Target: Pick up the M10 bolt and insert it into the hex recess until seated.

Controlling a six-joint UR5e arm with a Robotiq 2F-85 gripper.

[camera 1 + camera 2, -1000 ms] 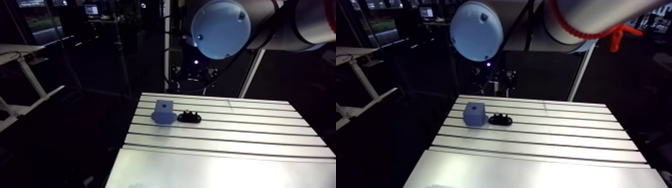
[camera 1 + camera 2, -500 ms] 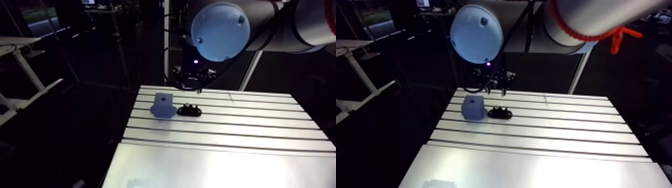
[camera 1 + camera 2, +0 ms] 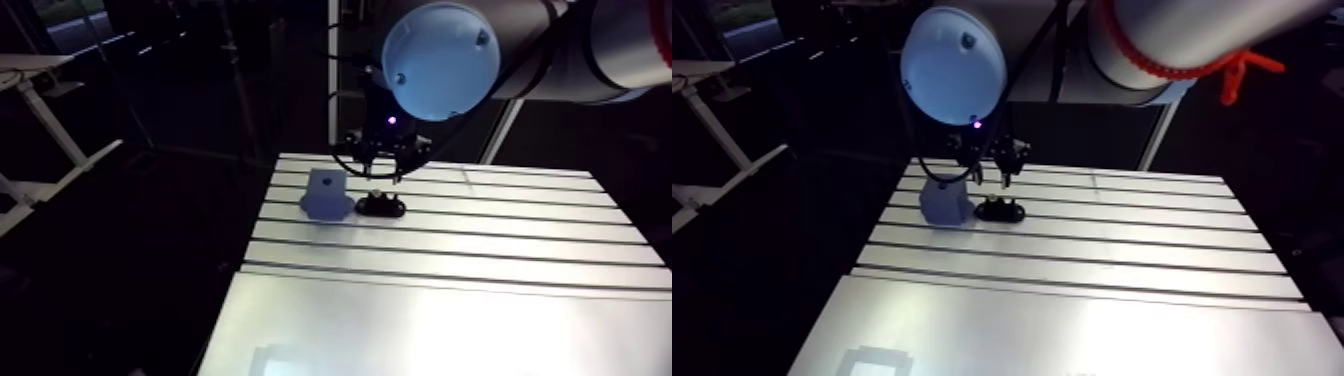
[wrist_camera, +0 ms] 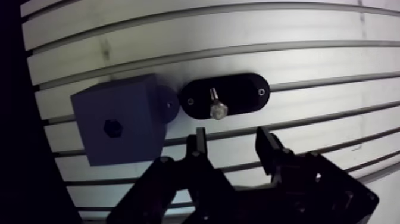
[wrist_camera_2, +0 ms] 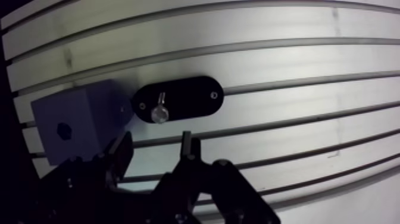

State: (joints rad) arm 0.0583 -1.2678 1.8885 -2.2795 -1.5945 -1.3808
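My gripper is going to insert the M10 bolt (image 4: 218, 108), which will sink down to its head then, because the hex hole (image 4: 113, 128) in the tall block looks dark and deep.
A silver M10 bolt (image 4: 216, 108) stands in a black oval holder (image 4: 225, 96) on the slotted table (image 4: 309, 47). Touching the holder's end is a blue-grey block (image 4: 119, 126) with a small hex recess (image 4: 111, 127) in its upper face. My gripper (image 4: 231, 143) hovers open just short of the holder, its two dark fingers (image 4: 197, 145) apart with nothing between them. In the arm view the gripper (image 3: 384, 170) hangs right above the holder (image 3: 381, 206), with the block (image 3: 324, 193) beside it.
Parallel slots run across the aluminium table (image 3: 480, 260). The block and holder sit near the table's far left corner, close to its left edge (image 3: 250, 250), beyond which the floor is dark.
The gripper has come down from behind the table's far edge to just above the holder. The arm camera shifted with it, so the whole view moved.
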